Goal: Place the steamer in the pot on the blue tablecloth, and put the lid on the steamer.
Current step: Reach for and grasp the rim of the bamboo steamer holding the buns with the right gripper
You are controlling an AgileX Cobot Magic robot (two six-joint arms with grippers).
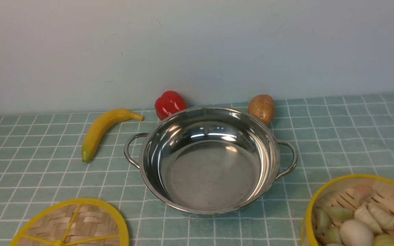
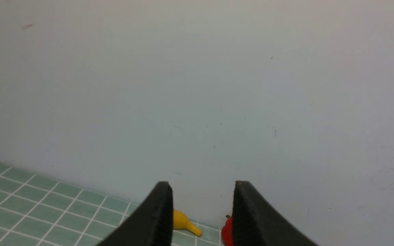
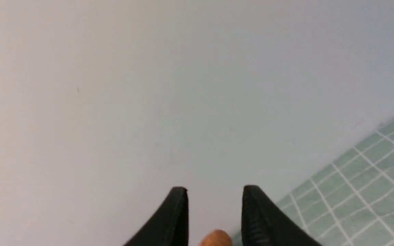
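My gripper will lower the steamer (image 1: pixel 362 211), and the steamer will sink inside with space around its rim, because the pot's opening (image 1: pixel 210 160) is wider than the steamer.
In the front view the shiny steel pot (image 1: pixel 210 160) stands empty at the middle of the blue tablecloth (image 1: pixel 29 177). The steamer (image 1: pixel 361 212), a yellow-rimmed bamboo basket holding dumplings and buns, sits at the near right corner, cut by the frame. The flat woven lid (image 1: pixel 72 223) lies at the near left, also cut off. Neither arm shows in the front view. My left gripper (image 2: pixel 202 186) is open and empty, raised and facing the wall. My right gripper (image 3: pixel 215 189) is open and empty too, likewise facing the wall.
Along the wall behind the pot lie a banana (image 1: pixel 103 131), a red pepper (image 1: pixel 169 103) and a potato (image 1: pixel 262 108). The left wrist view catches the banana (image 2: pixel 185 221) tip and the red pepper (image 2: pixel 227 232); the right wrist view catches the potato (image 3: pixel 217 238).
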